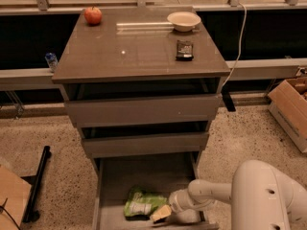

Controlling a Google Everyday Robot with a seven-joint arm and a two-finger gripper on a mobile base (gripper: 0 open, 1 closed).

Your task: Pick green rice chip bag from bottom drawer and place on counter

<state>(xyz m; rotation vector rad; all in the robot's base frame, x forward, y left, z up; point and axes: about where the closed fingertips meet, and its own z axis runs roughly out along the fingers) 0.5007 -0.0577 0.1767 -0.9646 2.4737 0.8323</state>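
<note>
My gripper will have the bag's far end point(132, 207) hanging down below it when I lift, because it meets the crumpled green rice chip bag at one edge point(162, 212).
The green rice chip bag point(142, 202) lies crumpled on the floor of the open bottom drawer point(115, 181), near its front, white label facing up. My gripper point(160, 213) reaches in from the right, low in the drawer, at the bag's right edge and touching it. The white arm point(259, 195) fills the lower right. The counter point(139, 49) is the glossy grey-brown cabinet top above.
On the counter stand a red apple point(93, 15), a white bowl point(183, 20) and a small black packet point(184, 50). The two upper drawers point(144, 110) are closed. A cardboard box point(291, 107) sits at right, a black stand point(37, 186) at left.
</note>
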